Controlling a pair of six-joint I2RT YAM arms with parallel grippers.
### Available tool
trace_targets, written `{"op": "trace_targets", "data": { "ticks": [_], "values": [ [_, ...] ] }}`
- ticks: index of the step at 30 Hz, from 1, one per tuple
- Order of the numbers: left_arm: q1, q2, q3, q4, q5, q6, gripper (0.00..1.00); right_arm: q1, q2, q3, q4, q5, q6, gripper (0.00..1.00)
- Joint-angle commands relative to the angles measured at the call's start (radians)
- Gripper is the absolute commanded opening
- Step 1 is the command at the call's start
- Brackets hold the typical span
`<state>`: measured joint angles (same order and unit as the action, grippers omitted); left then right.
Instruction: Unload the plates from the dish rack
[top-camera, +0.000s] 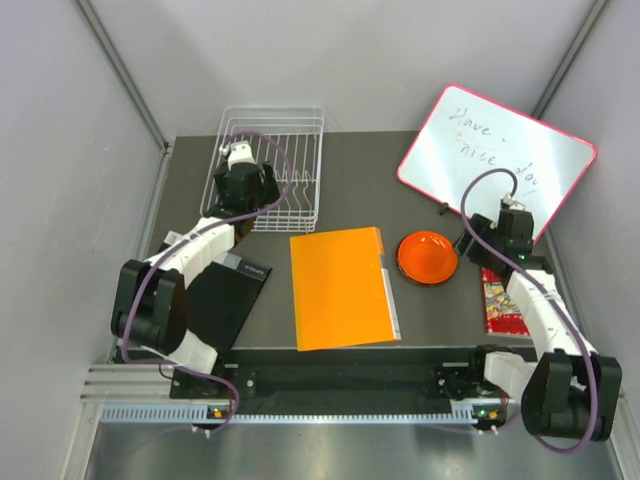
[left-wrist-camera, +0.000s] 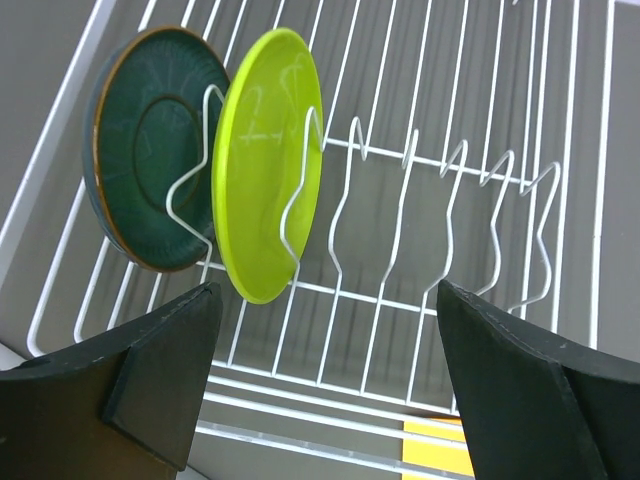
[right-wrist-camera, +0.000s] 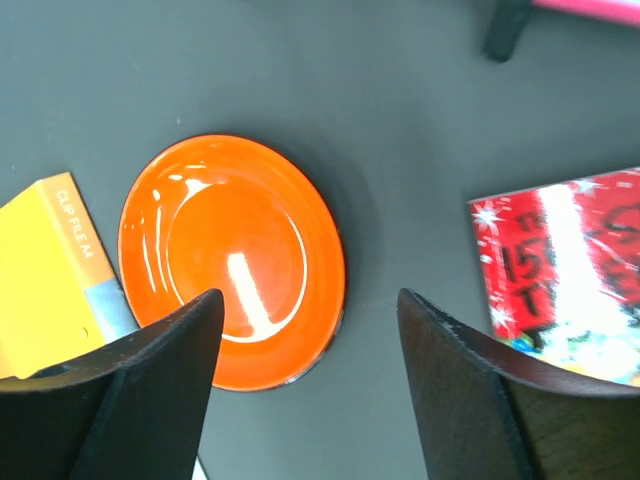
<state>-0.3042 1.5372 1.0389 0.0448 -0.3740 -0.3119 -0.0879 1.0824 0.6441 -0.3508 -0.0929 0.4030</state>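
Observation:
The lime green plate (left-wrist-camera: 270, 170) is standing in the rack a long way from the robot's right gripper, so the left gripper should pinch its near rim (left-wrist-camera: 256, 291) and bring it over to the right gripper.
The white wire dish rack (top-camera: 290, 130) stands at the back left of the table. In the left wrist view the dark teal plate (left-wrist-camera: 150, 150) and the lime green plate (left-wrist-camera: 265, 165) stand on edge between the prongs at the rack's (left-wrist-camera: 450, 160) left end. My left gripper (top-camera: 243, 178) hovers above the rack, open and empty (left-wrist-camera: 328, 290), and hides both plates from the top view. The plain orange plate (top-camera: 427, 257) lies flat on the table. My right gripper (top-camera: 505, 240) is open and empty (right-wrist-camera: 310, 297) just right of it (right-wrist-camera: 235, 260). No dark red plate shows.
An orange folder (top-camera: 340, 287) lies mid-table, its corner beside the orange plate (right-wrist-camera: 50, 270). A pink-framed whiteboard (top-camera: 497, 160) leans at the back right. A red patterned rectangular packet (top-camera: 503, 305) lies by the right arm (right-wrist-camera: 570, 270). A black flat pad (top-camera: 225, 300) lies front left.

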Motion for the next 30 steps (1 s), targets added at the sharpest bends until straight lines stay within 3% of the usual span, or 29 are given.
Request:
{"op": "trace_targets", "data": {
  "ticks": [1, 8, 13, 18, 24, 30],
  "values": [
    [0.016, 0.023, 0.009, 0.033, -0.015, 0.0, 0.92, -0.006, -0.085, 0.057, -0.073, 0.075, -0.033, 0.72],
    [0.036, 0.086, 0.021, 0.117, -0.11, 0.045, 0.92, -0.006, -0.073, 0.062, -0.053, 0.041, -0.023, 0.72],
    [0.085, 0.191, 0.105, 0.106, -0.066, 0.042, 0.88, -0.006, -0.046, 0.043, -0.028, 0.027, -0.02, 0.72],
    [0.088, 0.233, 0.124, 0.13, -0.04, 0.042, 0.63, -0.006, -0.013, 0.025, 0.007, 0.021, -0.016, 0.71],
    [0.088, 0.23, 0.125, 0.138, -0.023, 0.037, 0.02, -0.006, 0.008, 0.002, 0.033, 0.01, -0.009, 0.7],
    [0.088, 0.198, 0.098, 0.159, -0.031, 0.037, 0.0, -0.006, 0.007, -0.017, 0.038, 0.007, -0.009, 0.7]
  ]
}}
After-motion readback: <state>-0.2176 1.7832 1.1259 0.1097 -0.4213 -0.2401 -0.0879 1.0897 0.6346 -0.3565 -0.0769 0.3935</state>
